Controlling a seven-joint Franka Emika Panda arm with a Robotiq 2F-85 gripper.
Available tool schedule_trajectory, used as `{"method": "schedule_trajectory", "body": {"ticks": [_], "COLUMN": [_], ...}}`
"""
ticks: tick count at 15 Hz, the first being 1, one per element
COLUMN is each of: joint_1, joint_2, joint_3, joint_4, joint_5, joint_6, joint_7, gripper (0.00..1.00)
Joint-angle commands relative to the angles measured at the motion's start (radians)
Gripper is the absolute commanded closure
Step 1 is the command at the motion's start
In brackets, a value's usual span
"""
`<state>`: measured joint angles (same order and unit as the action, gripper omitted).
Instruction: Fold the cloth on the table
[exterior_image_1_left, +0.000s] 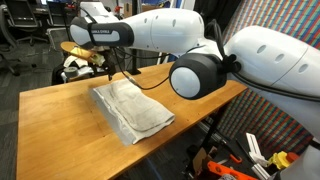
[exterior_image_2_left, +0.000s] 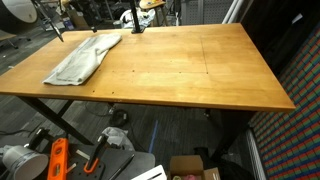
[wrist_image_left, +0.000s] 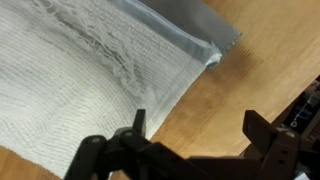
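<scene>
My open gripper is over wood past the cloth's edge (wrist_image_left: 178, 98). Next, I move it back over the cloth's corner (wrist_image_left: 205, 62) before I lower it to pinch the corner.
The cloth (exterior_image_1_left: 132, 110) is a pale, wrinkly sheet lying flat on the light-brown table (exterior_image_1_left: 60, 110), with one layer lying over another. In an exterior view the cloth (exterior_image_2_left: 84, 58) sits near the table's (exterior_image_2_left: 190, 70) far left corner. My gripper (exterior_image_1_left: 105, 70) hangs just past the cloth's far end. In the wrist view the gripper (wrist_image_left: 198, 128) is open above bare wood, right beside the cloth's (wrist_image_left: 70, 80) edge. Nothing is between the fingers (wrist_image_left: 138, 122). One cloth corner (wrist_image_left: 228, 40) points onto the wood.
A round stool (exterior_image_1_left: 72, 47) and a white bundle with dark patches (exterior_image_1_left: 72, 71) stand beyond the table's far end. My bulky white arm (exterior_image_1_left: 200, 72) reaches across the table's right side. An orange tool (exterior_image_2_left: 57, 160) and boxes (exterior_image_2_left: 190, 168) lie on the floor below.
</scene>
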<state>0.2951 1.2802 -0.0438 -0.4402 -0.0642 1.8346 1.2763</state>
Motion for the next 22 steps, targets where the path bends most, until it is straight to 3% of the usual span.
{"method": "schedule_trajectory", "body": {"ticks": [1, 4, 10, 11, 12, 20, 22], "joint_1": [0.033, 0.043, 0.041, 0.043, 0.042, 0.034, 0.031], "joint_2": [0.018, 0.051, 0.002, 0.003, 0.003, 0.002, 0.0], "joint_3": [-0.046, -0.058, -0.048, -0.051, -0.053, -0.054, -0.053], "joint_4": [-0.016, 0.039, -0.016, -0.017, -0.018, -0.012, -0.011], "joint_5": [-0.047, -0.07, -0.062, -0.065, -0.066, -0.067, -0.064], "joint_6": [0.008, -0.077, -0.103, -0.113, -0.125, -0.197, -0.212], "joint_7": [-0.001, -0.021, -0.051, -0.052, -0.058, -0.106, -0.104], "gripper": [0.0, 0.0, 0.0, 0.25, 0.24, 0.89, 0.92]}}
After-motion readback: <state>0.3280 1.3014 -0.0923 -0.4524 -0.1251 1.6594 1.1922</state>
